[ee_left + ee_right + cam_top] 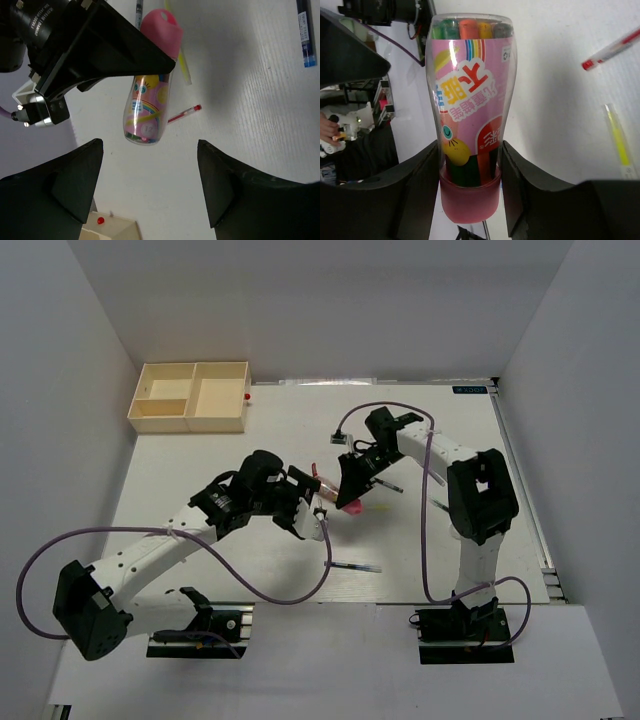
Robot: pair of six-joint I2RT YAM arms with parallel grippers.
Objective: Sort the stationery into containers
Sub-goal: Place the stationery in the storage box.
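The tube's loose end [326, 490] faces the robot's open left gripper, so the right gripper should carry on holding the cap end [352, 507] until the left gripper closes, and then let go.
A short pink cylinder [470, 100], a clear tube of markers with a pink cap, is gripped at its cap end by my right gripper [470, 170], which is shut on it. It also shows in the top view [338, 497] and the left wrist view [149, 100]. My left gripper [150, 175] is open and empty, facing the tube's free end from just short of it. A red pen [184, 114], a yellow-green pen [184, 65] and a blue pen [306, 35] lie on the table. The cream tray [190, 397] stands at the far left. No tape ring shows.
Both grippers meet mid-table [312, 508], [350, 488]. A blue pen [352, 567] lies nearer the front. A dark pen [388, 486] lies right of the right gripper. White walls close in the left, back and right. The tray's corner with its red knob [100, 220] shows below my left fingers.
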